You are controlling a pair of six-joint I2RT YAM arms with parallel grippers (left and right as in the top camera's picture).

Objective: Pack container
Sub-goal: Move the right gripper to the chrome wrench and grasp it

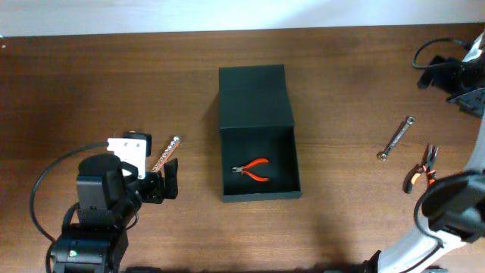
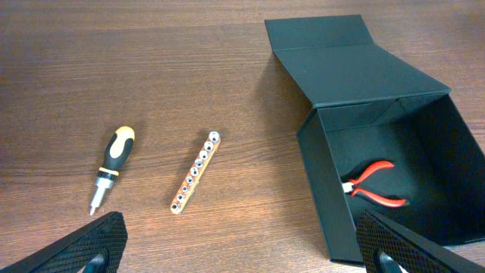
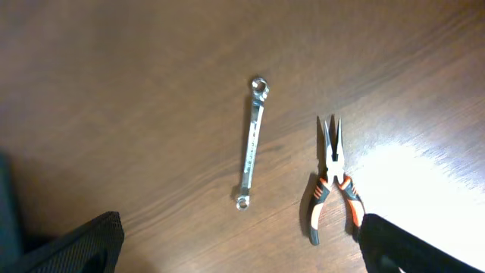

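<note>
The wrench's narrow handle [image 1: 396, 138] is crosswise to my right gripper's open fingers, clear of the needle-nose pliers [image 1: 429, 164], so I keep lowering until they straddle it, then close.
The container [image 1: 255, 98] is a dark box in the middle of the table, its flap lid open toward the back. Red-handled pliers [image 1: 252, 171] lie inside it and also show in the left wrist view [image 2: 375, 184], as does the container's wall [image 2: 326, 189]. My left gripper [image 2: 242, 254] is open and empty, left of the box [image 1: 168, 180], just short of a socket rail [image 2: 195, 171] and a black-and-yellow screwdriver [image 2: 111, 166]. My right gripper [image 3: 242, 250] is open and empty above a wrench [image 3: 251, 142] and orange-handled needle-nose pliers [image 3: 332, 178].
The socket rail [image 1: 165, 154] lies beside the left arm. The wrench [image 1: 395, 139] and the needle-nose pliers [image 1: 421, 167] lie at the right, near the right arm [image 1: 455, 208]. Black equipment with a cable [image 1: 447, 70] sits at the back right corner.
</note>
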